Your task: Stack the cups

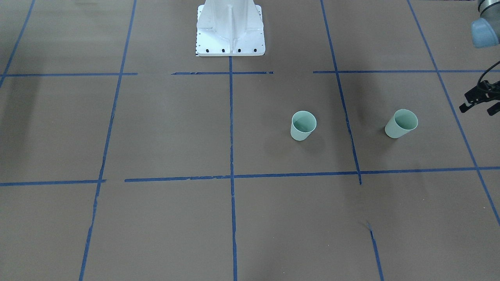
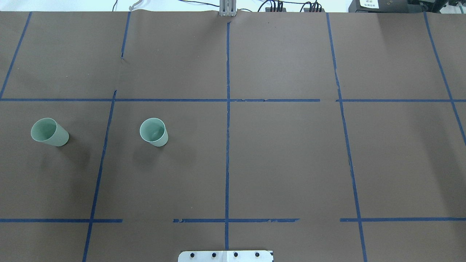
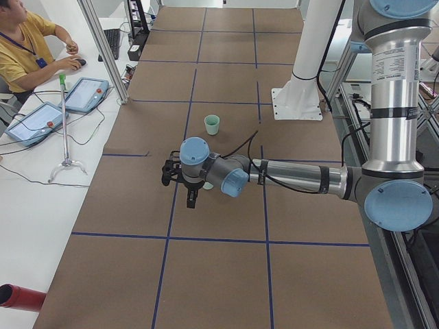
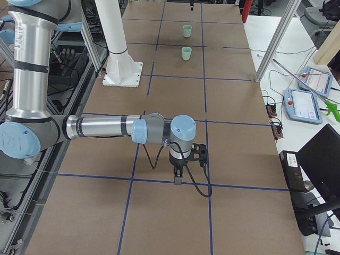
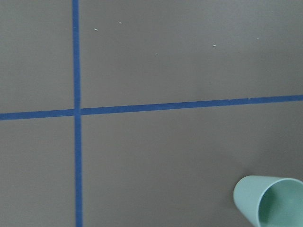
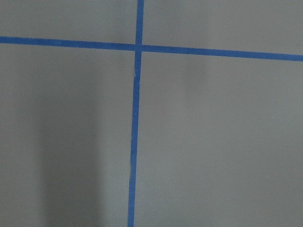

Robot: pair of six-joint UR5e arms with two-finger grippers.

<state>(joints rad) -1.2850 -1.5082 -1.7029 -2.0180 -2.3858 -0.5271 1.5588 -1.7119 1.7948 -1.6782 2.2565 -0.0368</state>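
I expect the outer cup [image 1: 401, 123] to go deep into the inner cup, with the rims almost meeting, when I lower it, because it tapers toward its narrower base [image 1: 391, 132].
Two pale mint-green cups stand upright and apart on the brown table. The inner cup [image 1: 303, 125] [image 2: 154, 132] [image 3: 212, 124] [image 4: 186, 53] is near the middle. The outer cup [image 1: 401, 123] [image 2: 49, 132] [image 4: 187, 31] is toward the table's right end, and its rim shows in the left wrist view [image 5: 272, 201]. My left gripper [image 1: 476, 110] [image 3: 178, 193] hovers beside the outer cup, apart from it, with its fingers spread and empty. My right gripper [image 4: 190, 166] hangs over the far left part of the table, away from both cups. It is open.
The white robot base [image 1: 230, 27] stands at the table's back middle. Blue tape lines [image 2: 227, 145] grid the table. A metal post [image 3: 103, 51] and a side desk with tablets [image 3: 86, 94] and an operator [image 3: 20, 44] lie beyond the front edge.
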